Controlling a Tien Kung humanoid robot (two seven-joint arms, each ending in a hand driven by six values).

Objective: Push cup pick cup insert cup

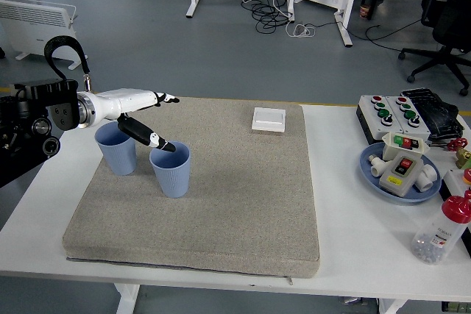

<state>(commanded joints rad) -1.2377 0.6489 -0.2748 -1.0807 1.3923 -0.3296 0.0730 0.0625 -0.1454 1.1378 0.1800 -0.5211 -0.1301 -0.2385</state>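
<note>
Both blue cups narrow downward (123,162), so I expect the cup (171,172) under my thumb to sink deep into the other one, its rim just above, once I insert it.
Two blue ribbed cups stand upright on the grey mat (221,204). The left cup (116,151) is near the mat's left edge, the right cup (171,172) just beside it. My left hand (158,119) reaches in from the left above both cups, its fingers spread and holding nothing. Its thumb tip (168,146) hangs over the rim of the right cup, and the other fingers (168,98) point right, above the mat. The right arm is out of view.
A small white square box (268,119) lies at the mat's far edge. On the right of the table are a button box (394,112), a blue plate (372,174) with switch parts, and a red-capped bottle (441,232).
</note>
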